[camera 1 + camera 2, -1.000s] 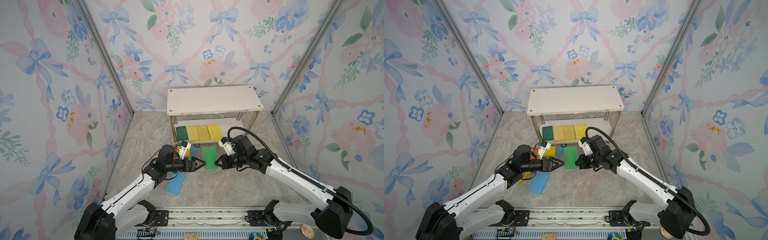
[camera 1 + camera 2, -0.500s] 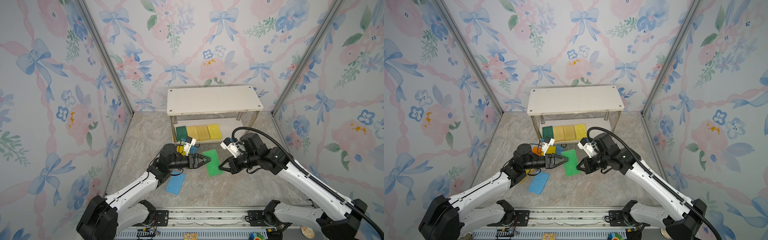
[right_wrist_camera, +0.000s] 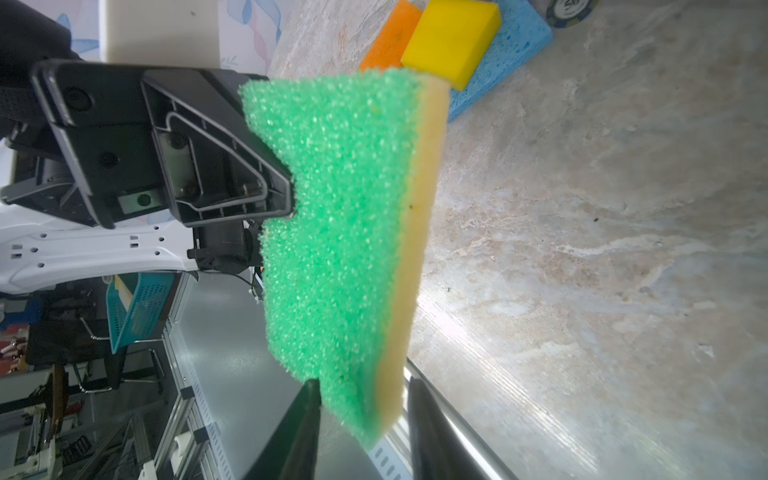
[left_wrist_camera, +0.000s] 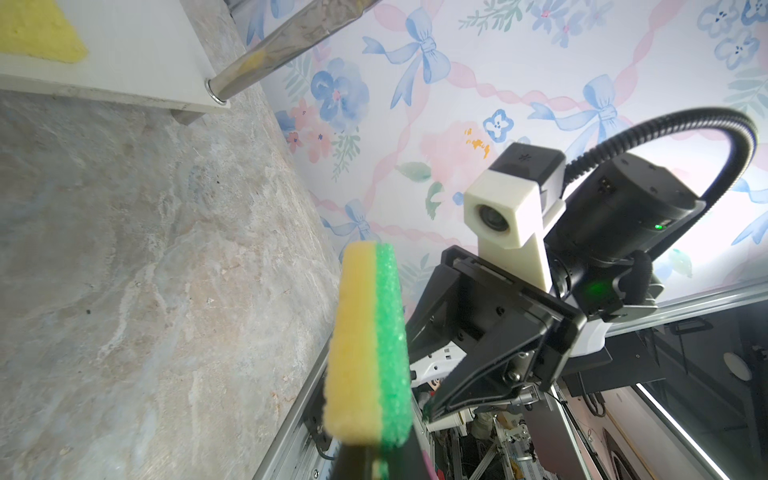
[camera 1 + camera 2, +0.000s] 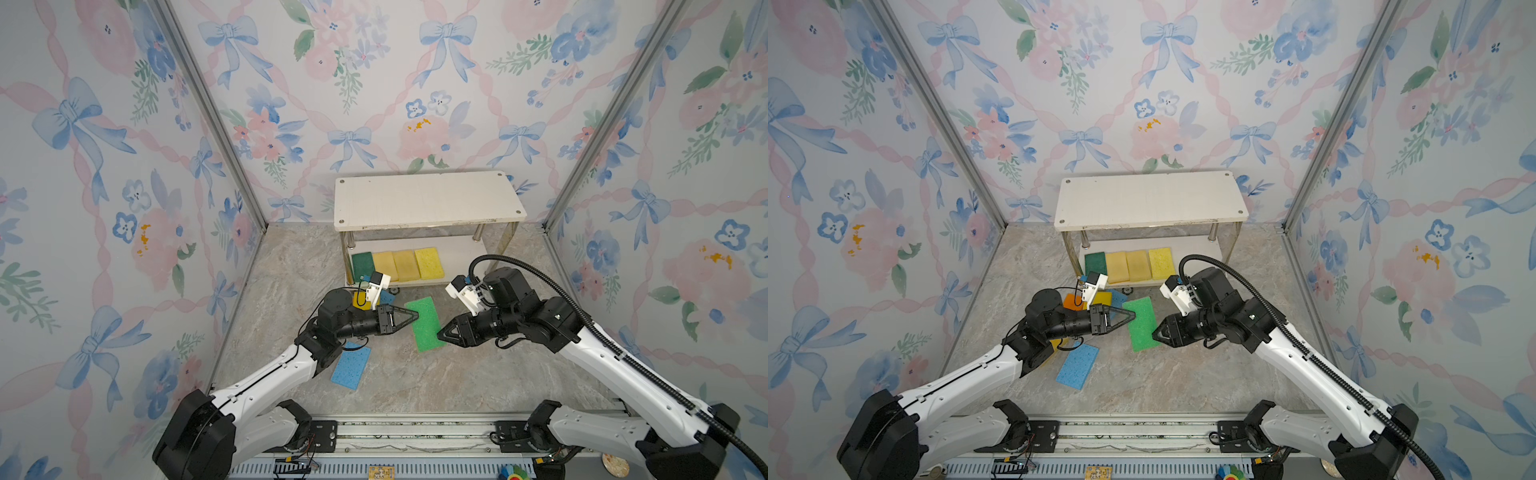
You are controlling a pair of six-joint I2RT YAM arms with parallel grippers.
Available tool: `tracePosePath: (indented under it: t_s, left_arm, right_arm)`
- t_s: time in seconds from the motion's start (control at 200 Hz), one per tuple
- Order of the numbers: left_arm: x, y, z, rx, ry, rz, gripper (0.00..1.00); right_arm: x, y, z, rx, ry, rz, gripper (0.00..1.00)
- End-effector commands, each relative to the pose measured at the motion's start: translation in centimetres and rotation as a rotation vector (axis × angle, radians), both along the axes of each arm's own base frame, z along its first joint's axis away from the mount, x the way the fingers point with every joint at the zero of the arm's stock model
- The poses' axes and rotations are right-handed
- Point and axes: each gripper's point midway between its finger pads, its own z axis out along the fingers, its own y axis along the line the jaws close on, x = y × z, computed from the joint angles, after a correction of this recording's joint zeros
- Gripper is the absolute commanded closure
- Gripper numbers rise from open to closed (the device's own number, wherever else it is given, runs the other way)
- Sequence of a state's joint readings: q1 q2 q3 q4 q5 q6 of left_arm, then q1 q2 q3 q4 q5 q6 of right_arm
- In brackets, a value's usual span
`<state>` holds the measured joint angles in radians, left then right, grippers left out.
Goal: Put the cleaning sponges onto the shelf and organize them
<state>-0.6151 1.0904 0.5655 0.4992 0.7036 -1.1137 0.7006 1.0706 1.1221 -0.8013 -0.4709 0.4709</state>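
The robot's right gripper should take the light green sponge's near corner (image 5: pixel 436 341) from the left gripper, because the lower board's empty end (image 5: pixel 464 257) lies on the right gripper's side.
A light green sponge (image 5: pixel 426 324) with a yellow underside hangs above the floor between both arms, also seen in the other top view (image 5: pixel 1142 324). My left gripper (image 5: pixel 415 314) is shut on its left edge (image 4: pixel 370 345). My right gripper (image 5: pixel 439 334) stands open around the opposite corner (image 3: pixel 340 232), with a gap beside the yellow face. The shelf (image 5: pixel 428 199) stands at the back. Its lower board carries a dark green sponge (image 5: pixel 362 264) and three yellow sponges (image 5: pixel 405 265) in a row.
On the floor by the shelf's left leg lie an orange sponge (image 5: pixel 1070 300), a yellow sponge (image 5: pixel 1102 298) and a blue sponge (image 5: pixel 1119 297). Another blue sponge (image 5: pixel 351 365) lies under my left forearm. The shelf's top board is bare. Patterned walls close in on three sides.
My left gripper has shut on the green sponge and my right gripper has opened off it. The sponge has shifted a little toward the front and turned.
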Motion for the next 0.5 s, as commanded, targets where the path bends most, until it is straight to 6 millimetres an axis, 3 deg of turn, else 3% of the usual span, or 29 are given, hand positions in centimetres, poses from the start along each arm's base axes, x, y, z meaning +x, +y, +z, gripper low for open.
tracePosePath:
  t_s: [0.0, 0.11, 0.195, 0.495]
  left_arm:
    - [1.7, 1.1, 0.4, -0.047, 0.034, 0.150, 1.00]
    - [3.3, 3.5, -0.5, -0.128, 0.155, 0.346, 1.00]
    - [3.6, 4.9, -0.9, -0.217, 0.224, 0.422, 1.00]
    - [2.9, 3.6, 0.8, -0.237, 0.214, 0.342, 1.00]
  right_arm:
    - [1.5, -1.8, 0.6, 0.029, -0.015, -0.207, 0.30]
    - [2.1, -3.5, 0.0, 0.057, 0.029, -0.393, 0.22]
    - [2.2, -3.5, 0.2, 0.131, 0.047, -0.438, 0.21]
    - [2.1, -1.7, 1.2, 0.206, 0.051, -0.392, 0.24]
